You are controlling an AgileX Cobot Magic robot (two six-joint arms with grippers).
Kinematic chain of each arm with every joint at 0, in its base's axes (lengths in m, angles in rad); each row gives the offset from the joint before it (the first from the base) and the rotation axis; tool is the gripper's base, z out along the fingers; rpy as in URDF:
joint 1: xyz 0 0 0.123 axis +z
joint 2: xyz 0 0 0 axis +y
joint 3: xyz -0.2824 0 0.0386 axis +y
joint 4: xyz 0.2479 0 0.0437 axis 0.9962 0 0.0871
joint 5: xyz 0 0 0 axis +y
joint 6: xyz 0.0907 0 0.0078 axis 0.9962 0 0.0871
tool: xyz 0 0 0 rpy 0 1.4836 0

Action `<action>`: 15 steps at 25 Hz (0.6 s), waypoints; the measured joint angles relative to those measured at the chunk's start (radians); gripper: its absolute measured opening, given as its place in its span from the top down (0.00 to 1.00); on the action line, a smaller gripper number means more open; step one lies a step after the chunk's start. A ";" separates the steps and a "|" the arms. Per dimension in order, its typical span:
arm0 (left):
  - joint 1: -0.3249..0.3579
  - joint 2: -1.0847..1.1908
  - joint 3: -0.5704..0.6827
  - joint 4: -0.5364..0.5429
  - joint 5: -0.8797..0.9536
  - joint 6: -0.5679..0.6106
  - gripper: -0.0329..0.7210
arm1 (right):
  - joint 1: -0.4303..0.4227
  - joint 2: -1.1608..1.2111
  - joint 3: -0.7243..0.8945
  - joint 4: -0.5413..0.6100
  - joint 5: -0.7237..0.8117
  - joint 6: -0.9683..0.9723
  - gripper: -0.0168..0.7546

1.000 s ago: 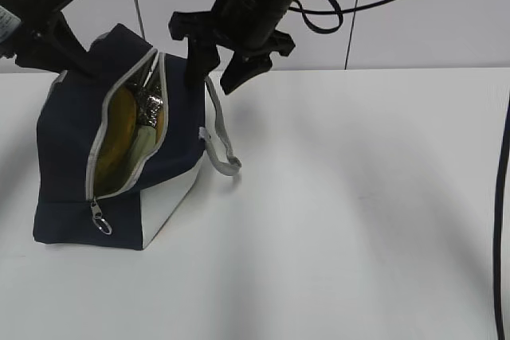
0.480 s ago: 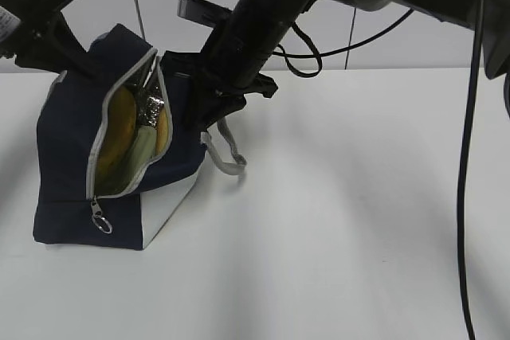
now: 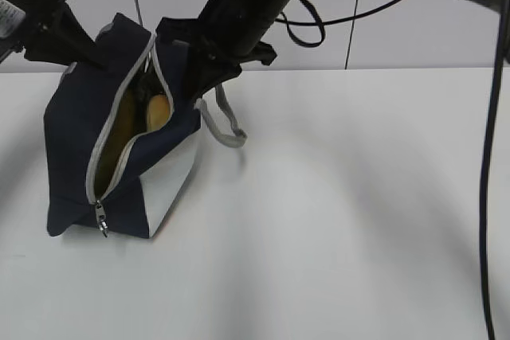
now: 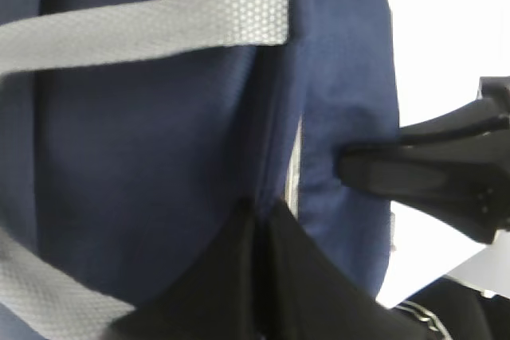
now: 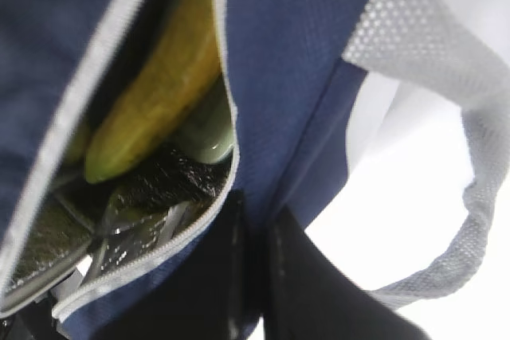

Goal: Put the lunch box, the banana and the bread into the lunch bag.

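Next, my right gripper takes the zipper pull after both grippers bring the lunch bag [image 3: 119, 145], now leaning far to my left gripper's side, back to the middle [image 3: 223, 185].
The navy lunch bag [image 3: 76, 149] with its white lower panel stands at the left of the table, its zipper open. In the right wrist view the banana [image 5: 159, 93] and the pale green lid of the lunch box [image 5: 209, 137] lie inside against the silver lining. In the exterior view a golden-brown rounded shape [image 3: 158, 109] shows in the opening; I cannot tell if it is the bread. My left gripper [image 3: 94, 60] is shut on the bag's left top fabric [image 4: 159, 157]. My right gripper [image 3: 203, 77] is shut on the bag's right rim [image 5: 279, 101].
The ring zipper pull [image 3: 101, 219] hangs at the bag's lower front. A grey strap handle [image 3: 227, 129] hangs in a loop above the white table [image 3: 358, 197] to the right of the bag. Black cables hang from the right arm above.
My right gripper shut on the bag's right rim. The bag has been pulled up and tilted, and its opening has narrowed. The left gripper kept its hold.
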 joint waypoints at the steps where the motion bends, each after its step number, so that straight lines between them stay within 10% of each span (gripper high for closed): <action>1: 0.000 0.000 0.000 -0.026 0.000 0.013 0.96 | -0.006 -0.019 0.000 -0.009 0.001 -0.002 0.99; 15: -0.092 0.024 0.000 -0.294 -0.178 0.090 0.96 | -0.137 -0.169 -0.002 -0.108 0.017 0.017 0.99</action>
